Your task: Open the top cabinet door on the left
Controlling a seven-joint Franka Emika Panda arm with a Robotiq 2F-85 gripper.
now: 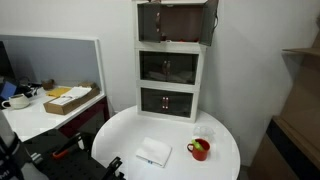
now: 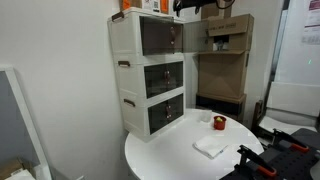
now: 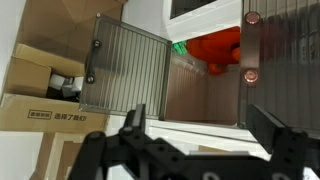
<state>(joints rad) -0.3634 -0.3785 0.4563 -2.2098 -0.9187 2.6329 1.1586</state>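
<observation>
My gripper faces the partly open top cabinet door straight on. I should tip my gripper down and swing the door further open from its free edge beside the cabinet's opening.
The white cabinet has two small dark tinted doors on its top compartment. One top cabinet door stands swung wide open; it is on the left in the wrist view and at the right edge of the cabinet in an exterior view. Its twin is partly open, with two round fittings on its edge. A red and green thing lies inside the open compartment. My gripper is open and empty, in front of the compartment and touching neither door. It shows high up in an exterior view.
Two wider tinted fronts sit below the top compartment. The cabinet stands on a round white table with a white cloth and a red cup. Cardboard boxes stand beside the cabinet. A desk carries an open box.
</observation>
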